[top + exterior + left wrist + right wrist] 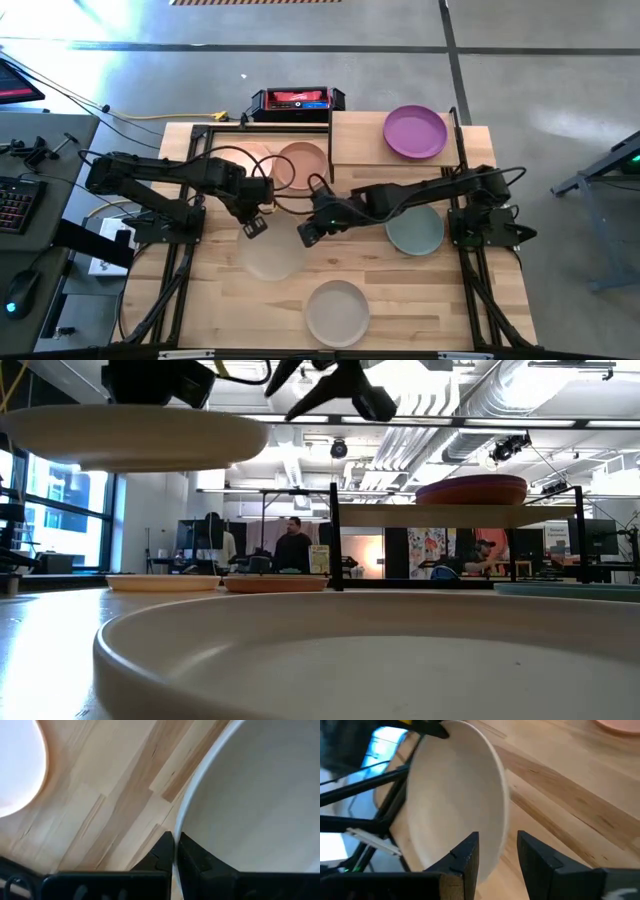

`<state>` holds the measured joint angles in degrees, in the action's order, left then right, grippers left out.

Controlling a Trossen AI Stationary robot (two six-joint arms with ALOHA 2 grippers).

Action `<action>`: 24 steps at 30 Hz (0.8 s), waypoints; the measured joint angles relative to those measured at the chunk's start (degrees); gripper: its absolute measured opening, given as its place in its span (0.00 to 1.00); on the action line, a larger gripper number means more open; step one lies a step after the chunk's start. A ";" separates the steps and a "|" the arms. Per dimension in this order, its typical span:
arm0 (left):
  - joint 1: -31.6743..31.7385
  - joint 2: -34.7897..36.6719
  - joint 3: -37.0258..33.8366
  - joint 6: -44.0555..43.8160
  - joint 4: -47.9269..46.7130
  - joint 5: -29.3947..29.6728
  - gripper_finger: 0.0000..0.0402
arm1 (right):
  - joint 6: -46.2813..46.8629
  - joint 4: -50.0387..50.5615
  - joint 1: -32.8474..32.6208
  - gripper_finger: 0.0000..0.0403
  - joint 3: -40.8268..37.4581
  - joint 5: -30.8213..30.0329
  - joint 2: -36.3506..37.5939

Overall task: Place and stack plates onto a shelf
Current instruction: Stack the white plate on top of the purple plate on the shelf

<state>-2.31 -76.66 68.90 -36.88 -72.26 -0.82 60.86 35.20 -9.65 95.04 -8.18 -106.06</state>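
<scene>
The off-white plate point(272, 255) looks about as wide as the purple plate point(415, 132). I expect it to nest over that one and almost hide it when I lower it.
My left gripper point(254, 228) is shut on an off-white plate point(272, 256), which hangs lifted over the middle of the table point(230, 300). The low view shows that plate point(130, 435) up in the air. My right gripper point(308, 236) is open at the plate's right rim. In its wrist view the fingers point(470, 857) stand on either side of the rim point(501, 835) without plainly touching it. A purple plate point(415, 132) lies on the shelf point(358, 140) at the far right. My left gripper pinches the plate's rim point(176, 827) on its far-left side, one finger inside the rim and one outside. The fingers point(160, 852) come from above, pointing down. The plate is lifted clear of the table and hangs about level.
A peach plate point(302, 165) and a terracotta pink plate point(238, 163) lie at the far middle. A sage green plate point(415, 230) lies on the right and a cream plate point(337, 312) near the front edge. A black-and-red box point(297, 99) stands behind the table.
</scene>
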 joint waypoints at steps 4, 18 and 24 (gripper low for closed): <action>0.02 0.01 0.00 0.00 0.61 0.00 0.00 | 0.93 2.01 0.00 0.28 0.79 -0.29 -1.24; 0.02 0.02 -0.02 0.47 5.82 0.24 0.00 | 3.43 4.00 0.00 0.28 0.88 -1.08 -1.26; 0.02 0.02 -0.02 0.70 6.26 1.69 0.00 | 3.74 4.90 0.00 0.25 0.90 -0.21 -1.26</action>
<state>-2.28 -76.64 68.88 -36.18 -66.00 0.87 64.60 40.10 -9.65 95.94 -8.38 -107.33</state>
